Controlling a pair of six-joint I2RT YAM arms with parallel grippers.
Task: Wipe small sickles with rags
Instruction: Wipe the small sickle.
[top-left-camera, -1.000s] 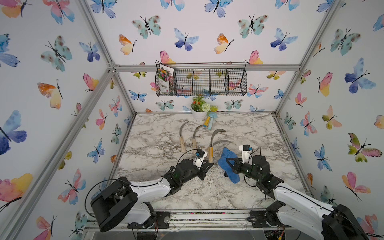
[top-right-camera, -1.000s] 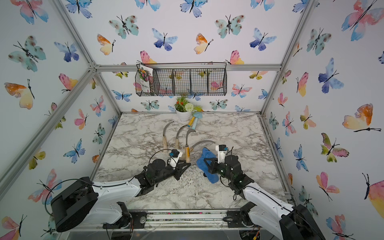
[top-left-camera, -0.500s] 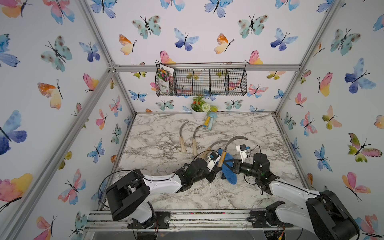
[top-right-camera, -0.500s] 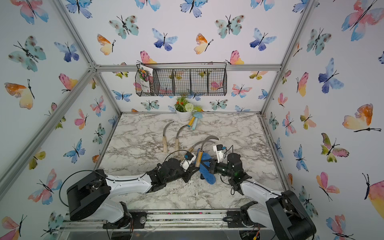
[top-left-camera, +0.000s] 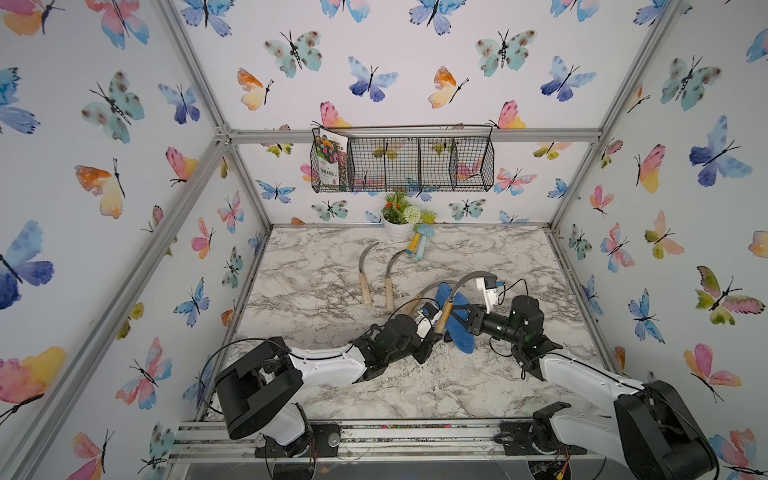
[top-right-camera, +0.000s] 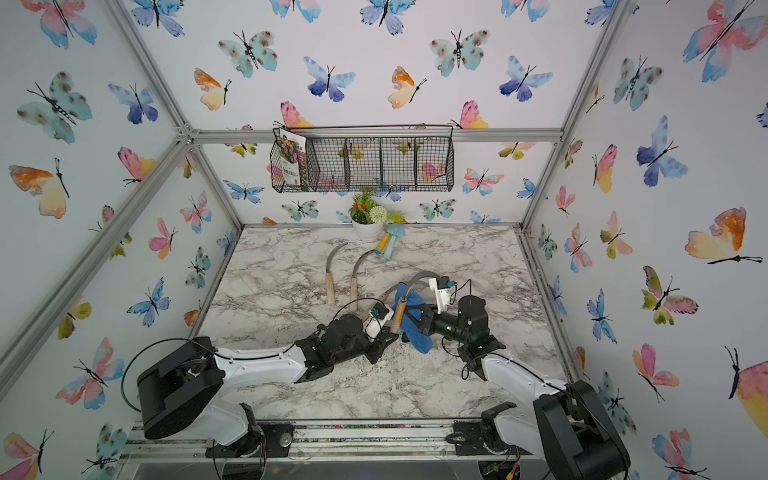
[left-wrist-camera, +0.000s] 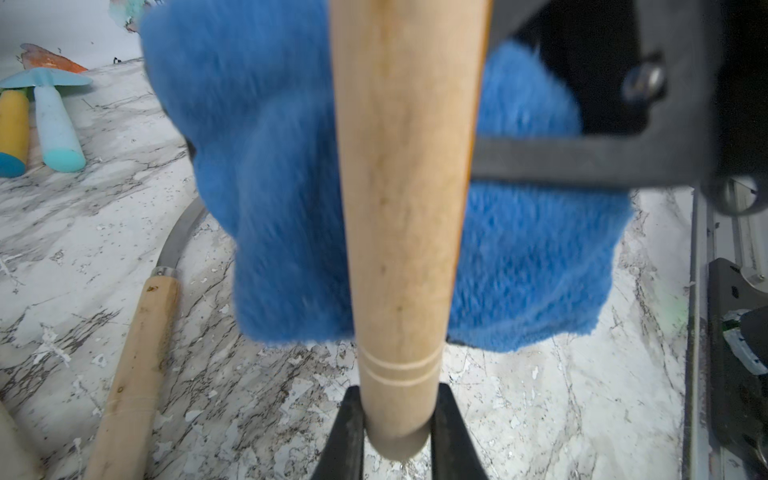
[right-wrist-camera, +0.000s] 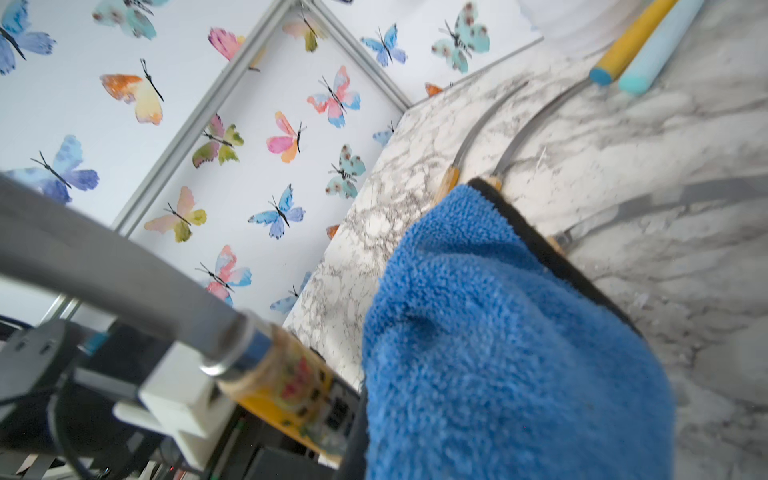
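The blue rag hangs behind the sickle's handle (top-left-camera: 443, 315). I should pull the rag back clear with my right gripper, then wipe from the blade's base (top-left-camera: 455, 292) toward its tip.
My left gripper (top-left-camera: 434, 332) is shut on the butt of one small sickle's pale wooden handle (left-wrist-camera: 403, 208), which is raised off the table. Its grey blade (top-left-camera: 469, 279) curves up and to the right. My right gripper (top-left-camera: 462, 316) is shut on the blue rag (top-left-camera: 462, 332), which hangs against the far side of that handle (top-right-camera: 398, 316). The rag (right-wrist-camera: 498, 353) hides the right gripper's fingertips. Two more sickles (top-left-camera: 365, 278) (top-left-camera: 390, 284) lie side by side on the marble table (top-left-camera: 519, 266). A third sickle (left-wrist-camera: 133, 365) lies just left of the rag.
A white flower pot (top-left-camera: 398, 226) and yellow and light-blue garden tools (top-left-camera: 420, 243) stand at the table's back edge. A black wire basket (top-left-camera: 403, 164) hangs on the back wall. Pale flecks (top-left-camera: 415, 374) litter the table in front of the arms.
The left gripper has lowered the raised sickle a little and carried it right. The right gripper has brought the rag up against it. The left arm has moved little in the last half second, while the right has moved the rag along the handle towards the blade.
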